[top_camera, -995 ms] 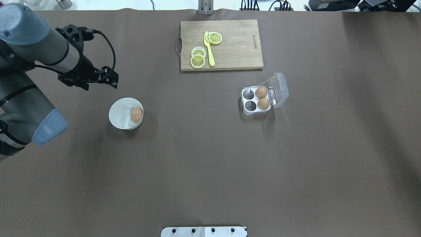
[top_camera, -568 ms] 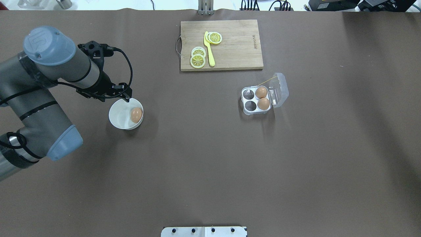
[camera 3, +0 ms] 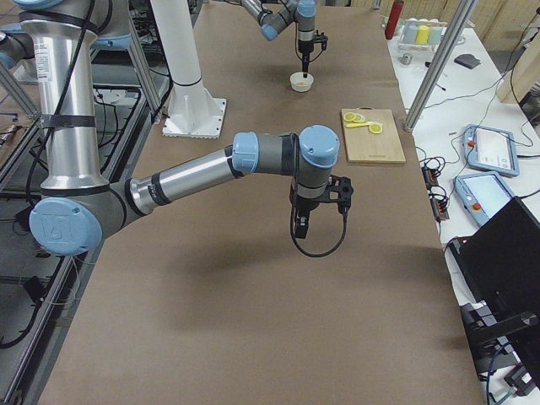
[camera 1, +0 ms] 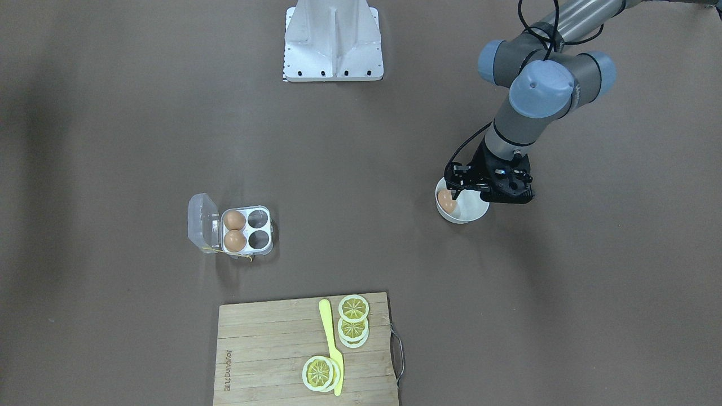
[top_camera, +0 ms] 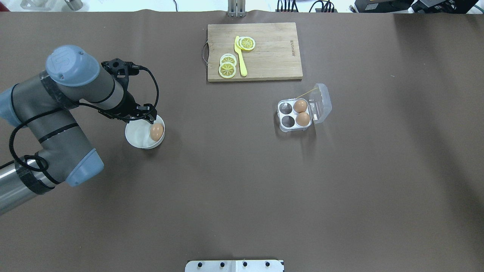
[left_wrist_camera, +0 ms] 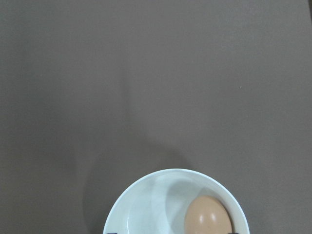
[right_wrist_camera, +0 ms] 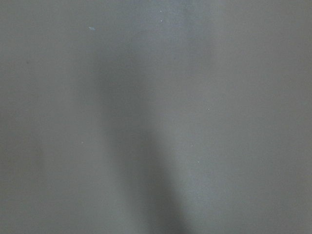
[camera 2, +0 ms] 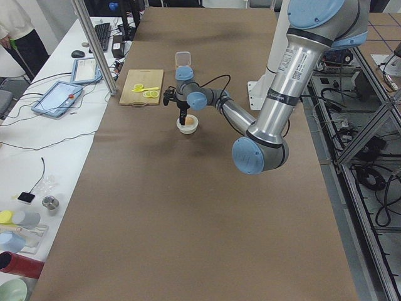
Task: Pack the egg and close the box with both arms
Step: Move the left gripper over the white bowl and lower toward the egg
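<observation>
The tan egg (camera 1: pixel 447 201) sits close up against the bowl's side. The white bowl (camera 1: pixel 470 207) will therefore move a little when I take hold of the egg.
The egg (top_camera: pixel 156 132) lies in a white bowl (top_camera: pixel 137 136) at the table's left; it also shows in the left wrist view (left_wrist_camera: pixel 207 218) and the front view (camera 1: pixel 446 200). My left gripper (top_camera: pixel 148 116) hangs open and empty over the bowl's far rim, just beside the egg, also in the front view (camera 1: pixel 454 186). The box (top_camera: pixel 289 121) stands right of centre, its clear lid (top_camera: pixel 322 102) open, with two brown eggs (top_camera: pixel 302 112) in its right-hand cells and two cells empty. My right gripper (camera 3: pixel 301 229) shows only in the exterior right view; I cannot tell whether it is open or shut.
A wooden cutting board (top_camera: pixel 272 56) with lemon slices (top_camera: pixel 228 66) and a yellow knife (top_camera: pixel 240 56) lies at the far middle, beyond the box. The robot's white base (camera 1: pixel 334 45) is at the near edge.
My left arm has swung right and toward the bowl; its gripper went from far-left of the bowl to over the bowl's rim. Egg, bowl and box have not moved.
</observation>
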You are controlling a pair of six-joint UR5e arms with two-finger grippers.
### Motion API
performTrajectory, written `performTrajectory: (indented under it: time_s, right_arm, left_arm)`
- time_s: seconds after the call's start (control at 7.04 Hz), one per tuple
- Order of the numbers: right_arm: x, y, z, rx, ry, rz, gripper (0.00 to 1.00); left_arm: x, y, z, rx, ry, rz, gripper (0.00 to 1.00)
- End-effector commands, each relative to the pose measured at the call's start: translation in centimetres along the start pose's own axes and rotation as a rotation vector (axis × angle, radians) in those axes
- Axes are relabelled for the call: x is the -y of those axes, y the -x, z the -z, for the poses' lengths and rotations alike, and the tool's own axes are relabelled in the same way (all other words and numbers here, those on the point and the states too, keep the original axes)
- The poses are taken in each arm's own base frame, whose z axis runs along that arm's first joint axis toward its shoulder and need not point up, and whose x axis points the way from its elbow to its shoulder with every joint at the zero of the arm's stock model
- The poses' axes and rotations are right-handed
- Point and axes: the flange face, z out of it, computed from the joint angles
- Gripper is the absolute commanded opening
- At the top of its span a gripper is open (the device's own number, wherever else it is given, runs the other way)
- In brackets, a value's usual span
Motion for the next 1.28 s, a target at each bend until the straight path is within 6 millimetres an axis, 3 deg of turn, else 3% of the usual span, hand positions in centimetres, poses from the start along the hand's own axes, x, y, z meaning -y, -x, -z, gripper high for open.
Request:
performTrajectory:
  time_s: [0.0,0.43,1.14]
  right_arm:
    - [0.1,0.1,0.0,0.0,0.0,0.002,1.0]
    - [0.1,0.0,-0.2,0.0,0.005,-0.003,1.0]
    - [0.1,0.1,-0.1,0.0,0.003,0.0,1.0]
  left_arm:
    - [-0.3,-0.3,-1.0,0.001,0.011,-0.005,0.78]
    - [-1.3,-1.2,-1.9,-0.001,0.03,-0.014,0.78]
    - [-0.9,-2.2,-2.8,0.003,0.039,-0.015,0.78]
